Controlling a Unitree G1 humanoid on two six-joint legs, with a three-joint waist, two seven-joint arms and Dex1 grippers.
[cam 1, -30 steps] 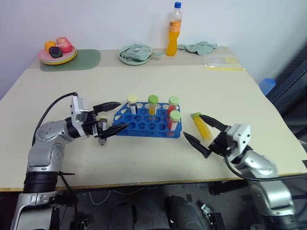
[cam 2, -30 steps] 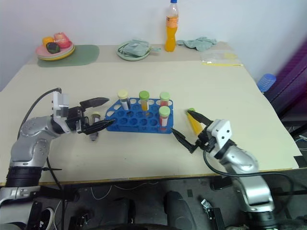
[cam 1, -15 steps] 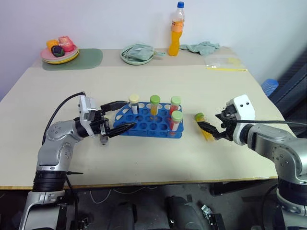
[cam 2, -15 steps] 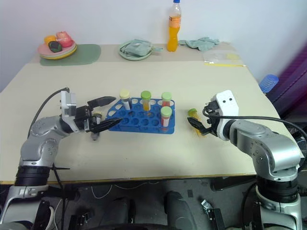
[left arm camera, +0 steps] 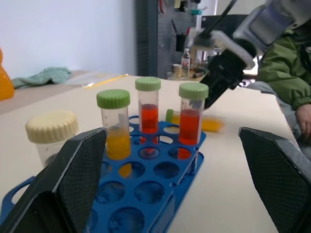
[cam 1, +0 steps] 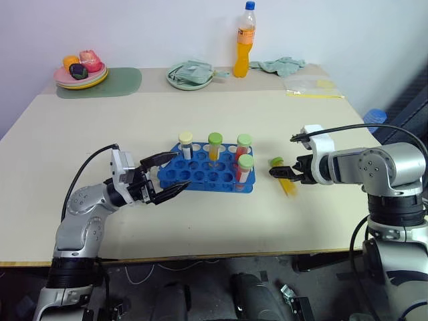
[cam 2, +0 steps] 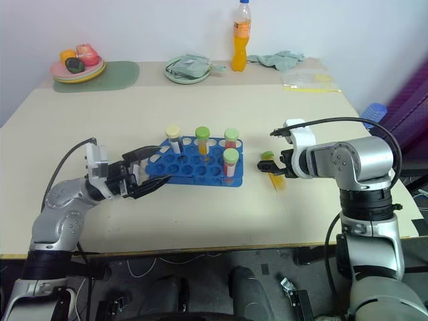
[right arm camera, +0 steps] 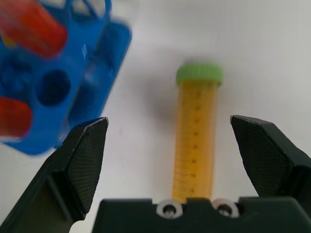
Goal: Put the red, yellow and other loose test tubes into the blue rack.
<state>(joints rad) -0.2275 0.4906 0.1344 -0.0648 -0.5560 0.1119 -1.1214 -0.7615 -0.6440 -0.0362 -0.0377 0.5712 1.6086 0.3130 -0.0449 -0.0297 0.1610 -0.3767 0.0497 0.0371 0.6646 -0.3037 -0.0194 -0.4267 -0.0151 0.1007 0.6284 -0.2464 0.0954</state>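
The loose yellow tube is lengthwise between my right gripper's open fingers, and its green cap [right arm camera: 199,74] points ahead. I should keep moving the fingers down until they are on both sides of its body [right arm camera: 195,141], then close them.
The blue rack [cam 1: 200,175] stands mid-table and holds a white-capped tube [cam 1: 185,139], a yellow tube with a green cap [cam 1: 214,142] and two red tubes [cam 1: 245,152] with green caps. To the rack's right a loose yellow tube [cam 1: 285,180] with a green cap lies flat on the table. My right gripper [cam 1: 286,174] hangs over it, tilted down and open, one finger on each side of the tube [right arm camera: 196,131] and not touching it. At the rack's left end my left gripper [cam 1: 168,175] is open and empty, pointing along the rack [left arm camera: 165,170].
An orange drink bottle [cam 1: 243,41], a green plate with a cloth [cam 1: 190,73], a fruit plate [cam 1: 80,70] on a green mat and a plastic bag [cam 1: 311,87] line the table's far edge. A person in a green jacket [left arm camera: 286,53] sits beyond the table's right side.
My right gripper, already beside the loose yellow tube, has turned and sunk over it, now tilted down at it. The left gripper has sunk slightly beside the rack.
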